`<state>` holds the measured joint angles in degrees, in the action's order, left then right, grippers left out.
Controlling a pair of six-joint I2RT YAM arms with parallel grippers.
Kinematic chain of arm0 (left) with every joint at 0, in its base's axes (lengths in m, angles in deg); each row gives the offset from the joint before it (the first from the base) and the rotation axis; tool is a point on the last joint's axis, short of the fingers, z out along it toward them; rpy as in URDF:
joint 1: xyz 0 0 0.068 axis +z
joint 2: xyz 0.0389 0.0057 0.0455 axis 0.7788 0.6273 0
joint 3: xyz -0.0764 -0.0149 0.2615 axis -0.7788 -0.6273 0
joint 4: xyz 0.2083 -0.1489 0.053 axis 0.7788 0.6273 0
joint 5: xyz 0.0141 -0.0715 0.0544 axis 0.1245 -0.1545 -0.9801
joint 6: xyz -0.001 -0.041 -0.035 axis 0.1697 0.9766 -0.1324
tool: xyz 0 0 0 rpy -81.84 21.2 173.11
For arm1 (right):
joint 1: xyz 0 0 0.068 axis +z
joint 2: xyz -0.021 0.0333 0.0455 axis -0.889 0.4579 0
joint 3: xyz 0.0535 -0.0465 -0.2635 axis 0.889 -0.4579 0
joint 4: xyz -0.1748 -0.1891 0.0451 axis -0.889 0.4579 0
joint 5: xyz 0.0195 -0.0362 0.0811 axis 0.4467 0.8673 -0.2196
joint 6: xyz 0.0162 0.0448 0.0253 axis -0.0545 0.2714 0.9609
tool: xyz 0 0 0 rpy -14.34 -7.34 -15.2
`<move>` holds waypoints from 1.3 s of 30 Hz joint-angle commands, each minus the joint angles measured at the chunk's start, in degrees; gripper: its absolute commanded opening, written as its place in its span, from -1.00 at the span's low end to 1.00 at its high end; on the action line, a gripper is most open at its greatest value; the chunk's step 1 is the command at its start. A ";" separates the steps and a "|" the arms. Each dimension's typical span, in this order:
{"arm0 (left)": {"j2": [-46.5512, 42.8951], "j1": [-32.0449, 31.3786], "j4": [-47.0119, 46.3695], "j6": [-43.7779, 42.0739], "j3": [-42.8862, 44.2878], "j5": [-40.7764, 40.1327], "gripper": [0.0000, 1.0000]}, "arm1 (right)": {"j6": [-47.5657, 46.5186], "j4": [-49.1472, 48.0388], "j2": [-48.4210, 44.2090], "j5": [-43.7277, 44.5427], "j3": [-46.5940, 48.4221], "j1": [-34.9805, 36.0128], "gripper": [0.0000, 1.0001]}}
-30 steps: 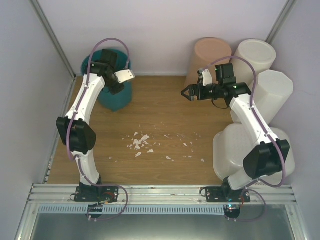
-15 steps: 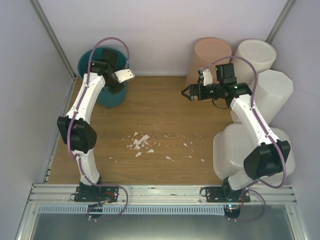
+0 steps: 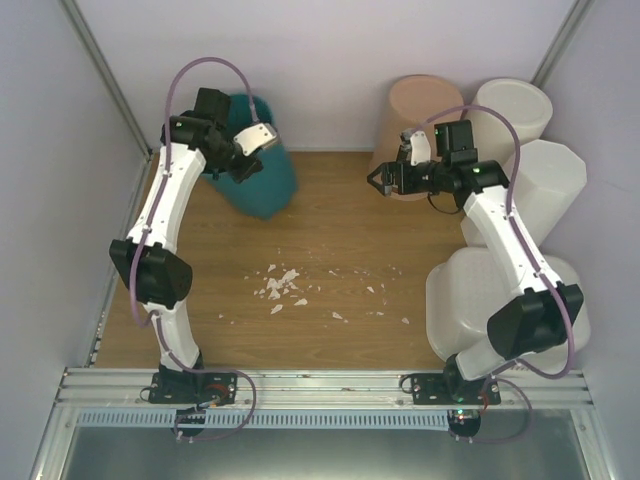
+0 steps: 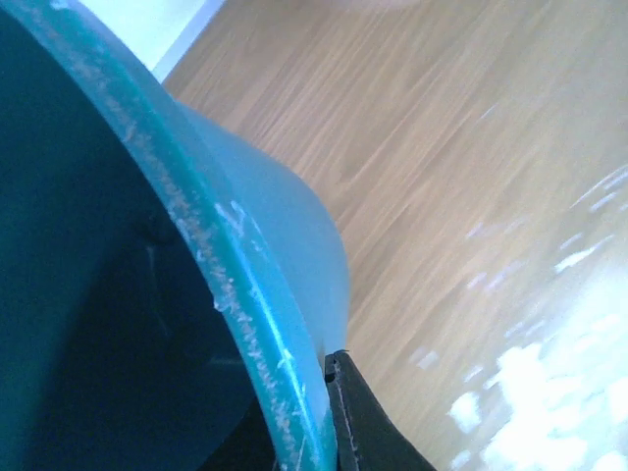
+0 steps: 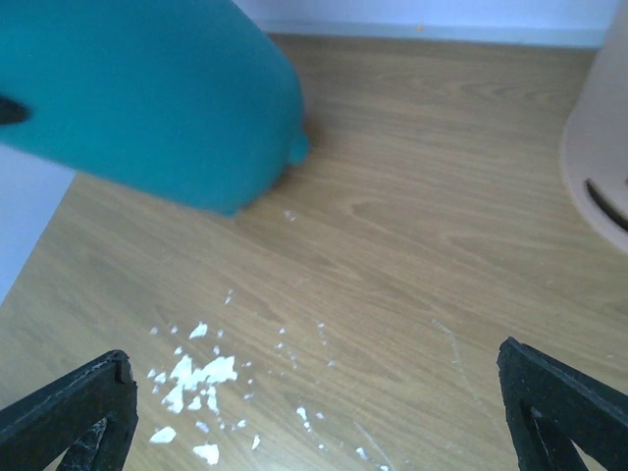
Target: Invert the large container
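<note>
My right gripper is hovering where the teal bin's base has to swing, so next I move that gripper back toward the octagonal white bin to make room.
The large container, a wide white tub, sits at the near right, partly under the right arm. No gripper touches it. My left gripper is at the back left, shut on the rim of a teal bin. One dark finger presses the rim's outer side. The teal bin is tipped over, its base swung out over the floor to the right. My right gripper hovers at the back right, open and empty, with its fingertips wide apart.
A peach bin stands upside down at the back right, beside a tall round white bin and an octagonal white bin. White crumbs litter the wooden floor's middle. Walls close in on the left, back and right.
The left gripper has shut on the teal bin's rim and tipped the bin, its base swinging right. The right gripper has shifted slightly toward the back.
</note>
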<state>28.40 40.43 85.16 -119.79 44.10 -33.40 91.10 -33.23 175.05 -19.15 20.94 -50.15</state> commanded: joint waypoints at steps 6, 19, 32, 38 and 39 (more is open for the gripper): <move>-7.99 0.70 -25.91 27.63 -5.77 53.85 -1.00 | 3.12 7.56 -5.97 15.55 8.40 -0.50 1.00; -4.55 2.60 -162.61 145.05 -50.41 55.44 -1.00 | 7.30 10.59 -16.34 23.07 16.64 -2.76 0.99; 6.68 -5.31 -178.01 159.60 -55.93 36.90 -1.00 | 8.61 13.07 -17.75 23.26 14.12 -2.76 1.00; 13.34 -11.09 -178.03 163.45 -52.84 32.82 -1.00 | 9.01 14.54 -19.28 24.79 12.88 -2.80 1.00; 14.49 -11.84 -178.06 163.88 -51.77 33.08 -1.00 | 9.05 14.73 -19.46 25.07 12.64 -2.76 1.00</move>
<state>39.99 31.66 -73.63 39.70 -12.12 5.29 99.19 -19.94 157.28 4.06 34.31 -52.55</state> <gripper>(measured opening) 0.055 0.998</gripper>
